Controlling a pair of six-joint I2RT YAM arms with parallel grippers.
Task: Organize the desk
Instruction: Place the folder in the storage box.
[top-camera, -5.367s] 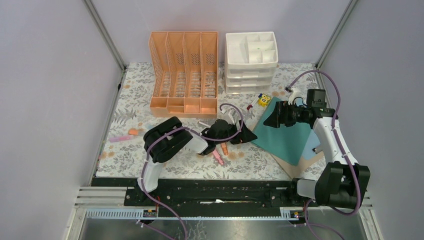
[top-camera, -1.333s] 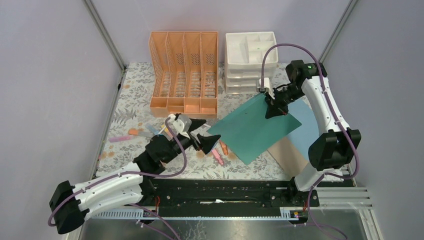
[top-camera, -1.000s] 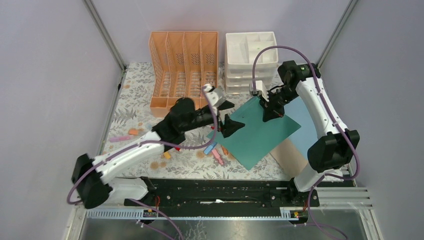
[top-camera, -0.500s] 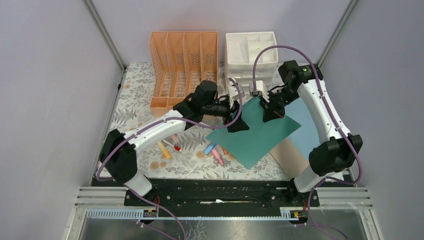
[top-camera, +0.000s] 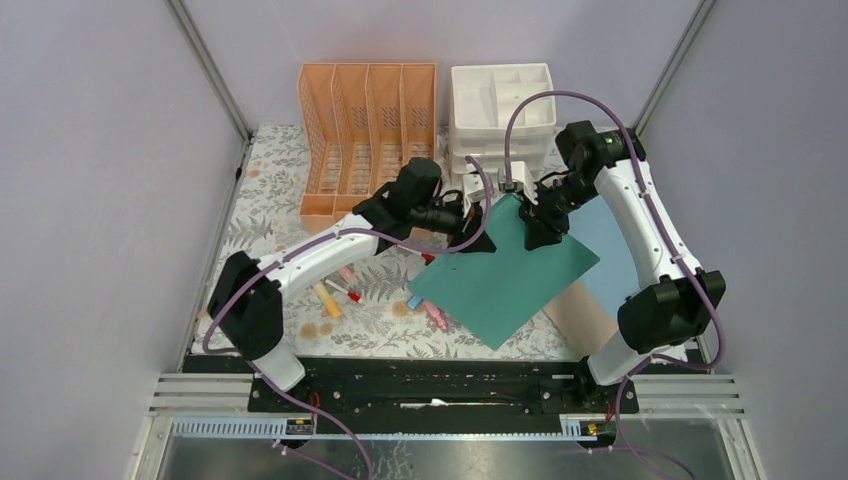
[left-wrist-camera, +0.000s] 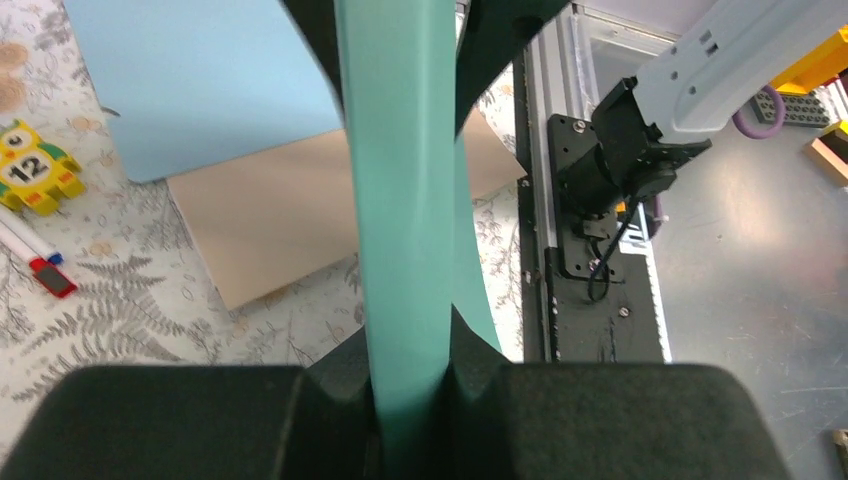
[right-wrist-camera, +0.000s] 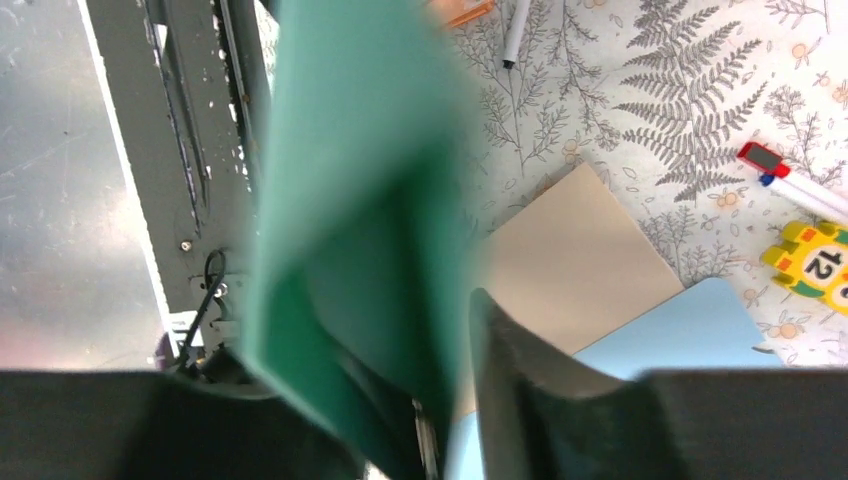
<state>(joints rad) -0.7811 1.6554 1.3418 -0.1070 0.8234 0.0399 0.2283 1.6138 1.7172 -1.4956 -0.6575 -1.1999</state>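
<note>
I need to move my right gripper, which straddles the teal sheet's far edge (top-camera: 511, 213), back out of the way before my left gripper stands the sheet upright in the file rack (top-camera: 349, 150).
A teal sheet (top-camera: 510, 280) hangs tilted above the desk (top-camera: 270, 210), a pale cloth with grey ferns. My left gripper (top-camera: 472, 237) is shut on the sheet's left edge; in the left wrist view the teal sheet (left-wrist-camera: 400, 200) is pinched tight in the left gripper (left-wrist-camera: 405, 330). At the sheet's far edge my right gripper (top-camera: 535, 228) stands open. In the right wrist view the teal sheet (right-wrist-camera: 350, 200) is blurred and still lies inside the right gripper (right-wrist-camera: 420, 350), with a gap beside one finger (right-wrist-camera: 500, 340).
A peach file rack (top-camera: 370, 150) and a white drawer unit (top-camera: 500, 110) stand at the back. A light blue sheet (top-camera: 610, 250) and a beige sheet (top-camera: 580, 310) lie under the teal one. Markers (top-camera: 335, 295) and a yellow toy block (left-wrist-camera: 25, 180) lie loose.
My left gripper swung in from the near left and shut on the teal sheet's left edge. The right gripper's jaws have parted. The sheet's near corner has sagged slightly.
</note>
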